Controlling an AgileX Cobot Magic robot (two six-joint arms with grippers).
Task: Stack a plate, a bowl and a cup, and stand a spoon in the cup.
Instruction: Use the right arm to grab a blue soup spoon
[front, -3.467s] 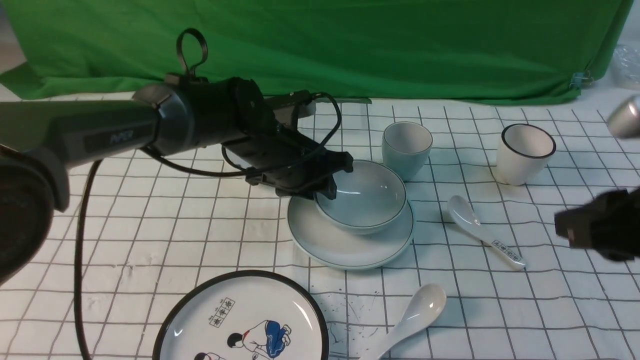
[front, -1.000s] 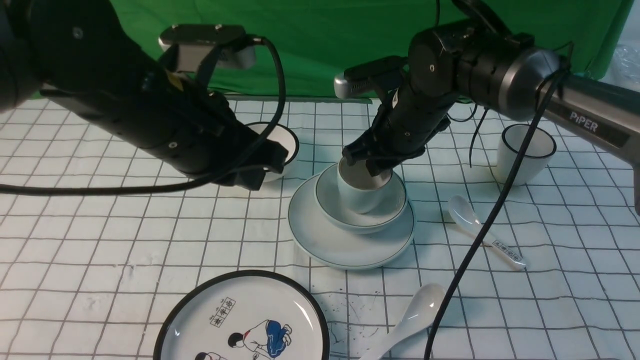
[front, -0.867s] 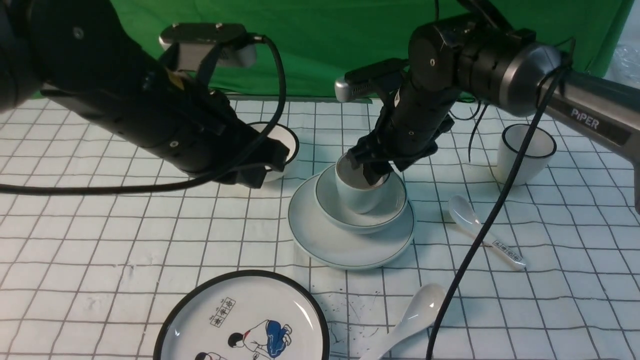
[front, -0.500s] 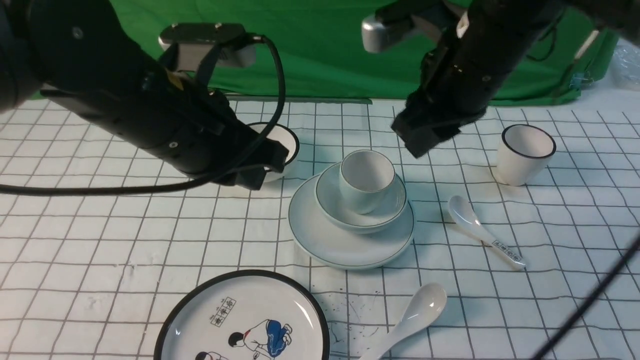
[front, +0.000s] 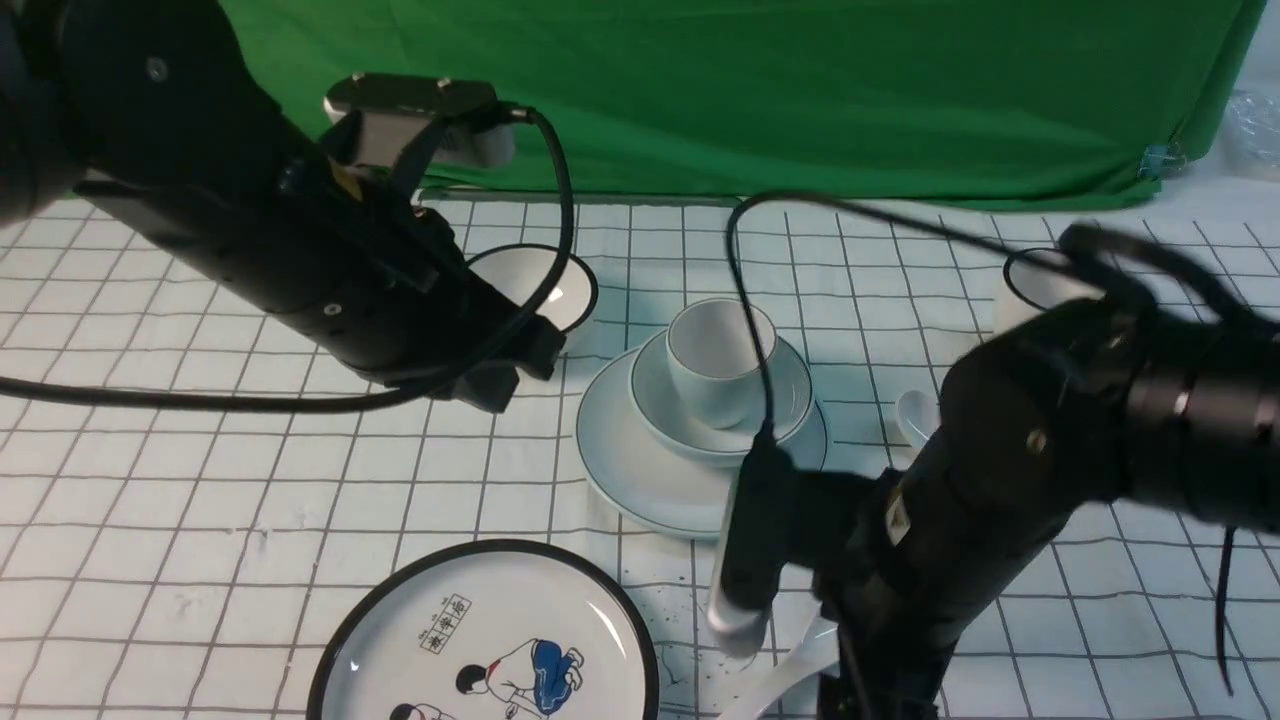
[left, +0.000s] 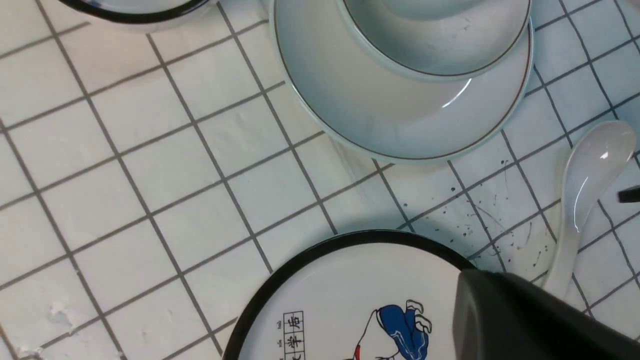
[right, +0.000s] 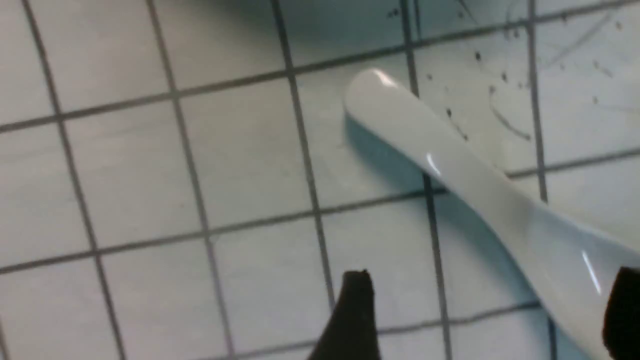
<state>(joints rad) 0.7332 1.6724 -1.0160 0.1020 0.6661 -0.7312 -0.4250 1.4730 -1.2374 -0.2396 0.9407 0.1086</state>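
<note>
My gripper will lower the plain white spoon (front: 786, 676) into the cup, and the spoon will lean on the cup's rim because the cup's opening (front: 721, 337) is far wider than the spoon's slim handle.
The plate (front: 640, 480) lies mid-table with the bowl (front: 790, 405) on it and the cup (front: 715, 350) upright in the bowl. The plain white spoon (right: 450, 165) lies flat on the cloth near the front edge. My right gripper (right: 487, 320) is open low over it, with the handle between the fingertips (right: 355, 310), close to one of them. In the front view my right arm hides most of the spoon (front: 790, 665). My left gripper (front: 515, 368) hangs left of the plate, holding nothing. The left wrist view shows the plate (left: 350, 115), the bowl (left: 430, 45) and the spoon (left: 585, 185).
A black-rimmed plate with cartoon figures (front: 490, 640) lies at the front left. A black-rimmed bowl (front: 540, 285) sits behind my left gripper. A black-rimmed cup (front: 1030, 285) and a printed spoon (front: 910, 410) are at the right, partly hidden by my right arm.
My right gripper let go of the cup in the bowl, rose, then swung down to the front over the plain spoon. My left arm rose and moved to the left.
</note>
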